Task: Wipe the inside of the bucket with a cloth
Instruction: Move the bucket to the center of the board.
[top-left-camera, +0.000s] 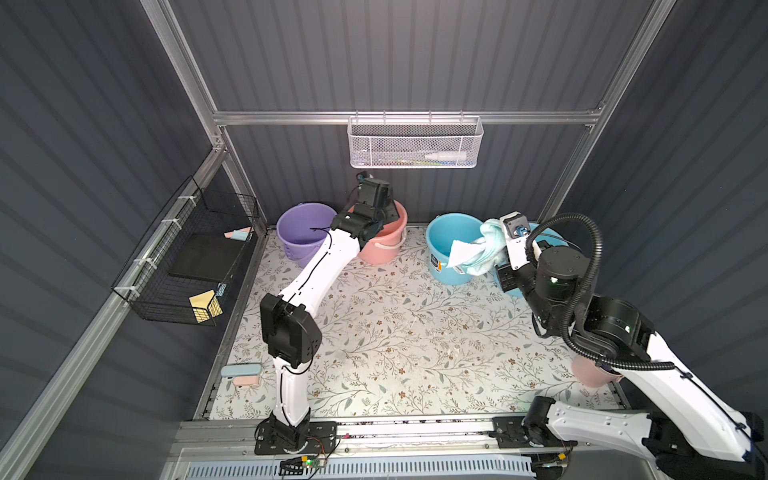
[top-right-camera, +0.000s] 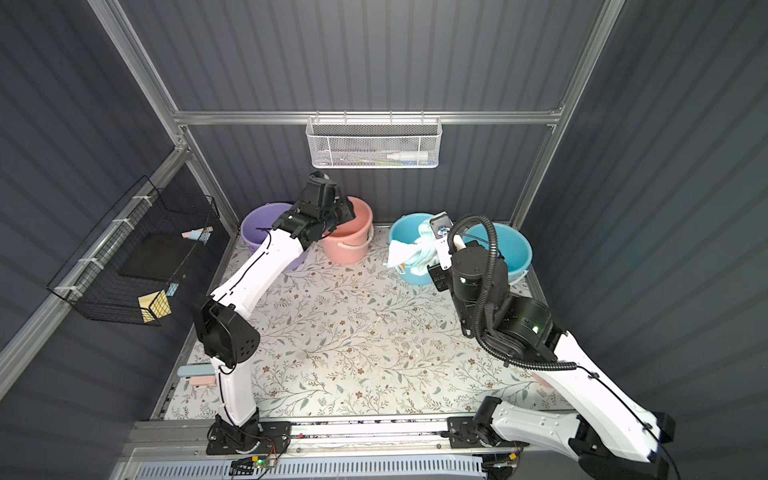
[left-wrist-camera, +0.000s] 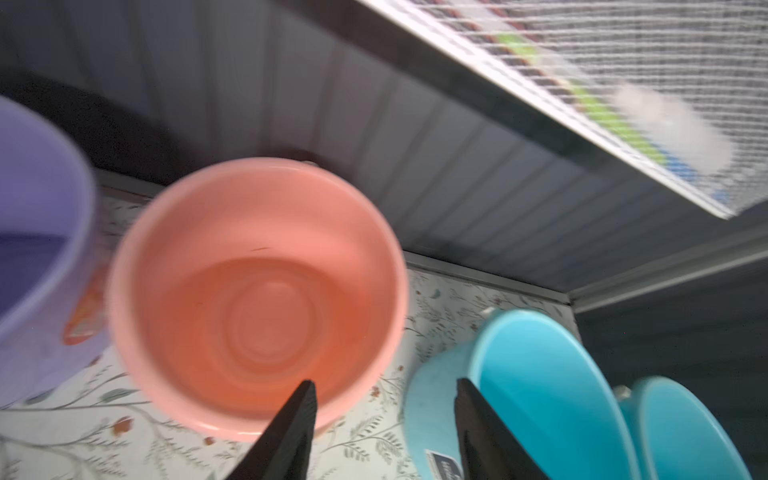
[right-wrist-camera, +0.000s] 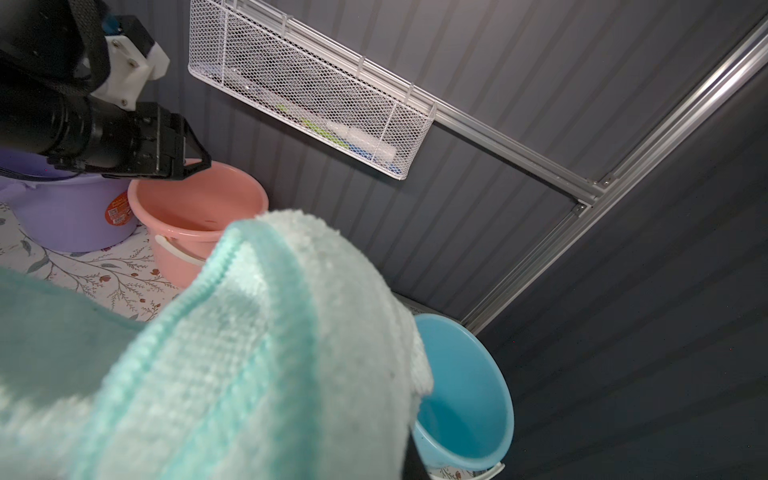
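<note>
A gap (left-wrist-camera: 116, 214) separates the pink bucket's rim from the purple bucket. My left gripper should carry on moving open toward that rim (left-wrist-camera: 120, 292) until its fingers are on both sides of it.
The cloth (top-left-camera: 482, 249), a pale aqua terry towel, hangs rumpled over the rim of a blue bucket (top-left-camera: 446, 237) at the back right. My right gripper (top-left-camera: 498, 255) is shut on the cloth, and its fingertips are buried in the folds. The cloth (right-wrist-camera: 249, 353) fills the lower left of the right wrist view, and a second blue bucket (right-wrist-camera: 465, 395) shows past its edge. My left gripper (left-wrist-camera: 384, 382) hovers open and empty just above the near rim of a pink bucket (left-wrist-camera: 187, 249). In both top views the left gripper (top-right-camera: 343, 208) is over that pink bucket (top-left-camera: 401, 220).
A purple bucket (top-left-camera: 299, 232) stands left of the pink one. The second blue bucket (top-right-camera: 511, 249) sits in the back right corner behind my right arm. A white mesh basket (top-left-camera: 415, 143) hangs on the back wall and a black wire basket (top-left-camera: 187, 257) on the left wall. A pink cup (top-left-camera: 590, 372) stands under my right arm.
</note>
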